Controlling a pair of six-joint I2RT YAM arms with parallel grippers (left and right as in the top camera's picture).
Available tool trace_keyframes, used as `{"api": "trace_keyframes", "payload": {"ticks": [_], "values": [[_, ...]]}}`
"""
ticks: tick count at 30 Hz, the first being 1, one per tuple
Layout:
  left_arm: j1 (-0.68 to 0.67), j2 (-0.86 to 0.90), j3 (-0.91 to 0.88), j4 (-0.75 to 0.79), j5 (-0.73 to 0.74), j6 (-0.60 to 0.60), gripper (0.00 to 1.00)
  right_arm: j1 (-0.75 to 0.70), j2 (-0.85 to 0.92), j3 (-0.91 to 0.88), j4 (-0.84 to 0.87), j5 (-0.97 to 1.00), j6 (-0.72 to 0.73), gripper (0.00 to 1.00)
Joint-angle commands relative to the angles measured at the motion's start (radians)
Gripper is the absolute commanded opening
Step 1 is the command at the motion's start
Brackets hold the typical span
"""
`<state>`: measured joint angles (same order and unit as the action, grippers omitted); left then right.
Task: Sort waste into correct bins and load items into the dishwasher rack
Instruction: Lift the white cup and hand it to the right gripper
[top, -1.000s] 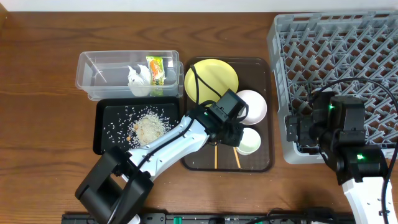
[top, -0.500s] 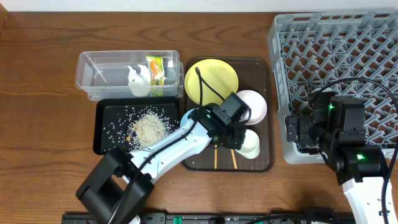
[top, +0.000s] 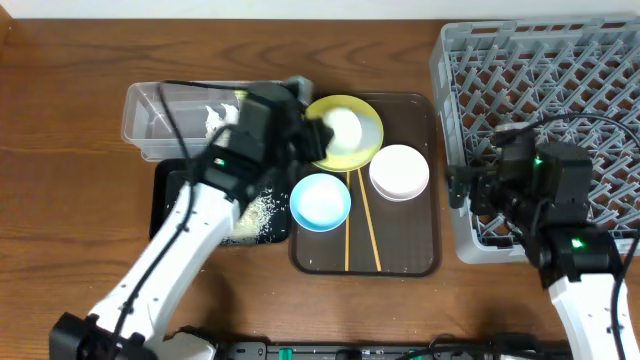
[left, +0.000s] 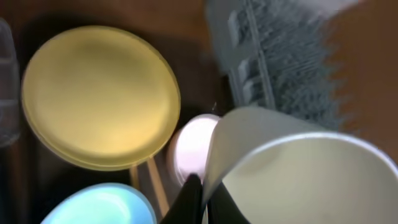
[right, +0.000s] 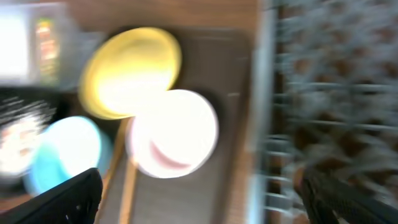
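Observation:
The small white cup is in my left gripper, across the serving tray from the grey rack. My right gripper should take over the cup and load it.
My left gripper is shut on the rim of the small white cup and holds it above the yellow plate; the left wrist view shows the jaws pinching the cup wall. The light blue bowl, the white bowl and two chopsticks lie on the brown serving tray. My right gripper is open and empty at the front left corner of the grey rack. Its wrist view is blurred and shows the white bowl below.
The clear tub holds the paper wad; my left arm hides most of it. The black tray holds rice scraps. The brown serving tray lies between the bins and the rack.
My left gripper has lifted the white cup off the serving tray and carried it up and left over the yellow plate, uncovering the blue bowl. The right arm shifted slightly left.

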<state>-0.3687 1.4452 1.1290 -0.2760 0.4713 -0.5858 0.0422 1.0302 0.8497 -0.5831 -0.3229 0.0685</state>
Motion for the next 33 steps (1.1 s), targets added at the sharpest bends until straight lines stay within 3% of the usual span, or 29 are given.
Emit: {"api": "trace_keyframes", "payload": {"ticks": [1, 4, 9, 17, 25, 33], "values": [[0.058, 0.078, 0.001, 0.094, 0.367, -0.158, 0.06, -0.009, 0.065, 0.012, 0.005, -0.314, -0.002, 0.99], [0.069, 0.143, 0.001, 0.208, 0.637, -0.207, 0.06, -0.008, 0.136, 0.012, 0.031, -0.522, -0.088, 0.99], [0.066, 0.195, 0.001, 0.248, 0.846, -0.220, 0.06, -0.008, 0.240, 0.012, 0.160, -0.732, -0.137, 0.99], [0.062, 0.197, 0.001, 0.249, 0.900, -0.233, 0.06, -0.008, 0.356, 0.012, 0.466, -1.038, -0.127, 0.96], [0.039, 0.197, 0.001, 0.248, 0.878, -0.240, 0.06, -0.005, 0.363, 0.012, 0.523, -1.091, -0.118, 0.97], [0.022, 0.197, 0.001, 0.248, 0.872, -0.243, 0.06, 0.005, 0.363, 0.013, 0.647, -1.099, -0.034, 0.86]]}}
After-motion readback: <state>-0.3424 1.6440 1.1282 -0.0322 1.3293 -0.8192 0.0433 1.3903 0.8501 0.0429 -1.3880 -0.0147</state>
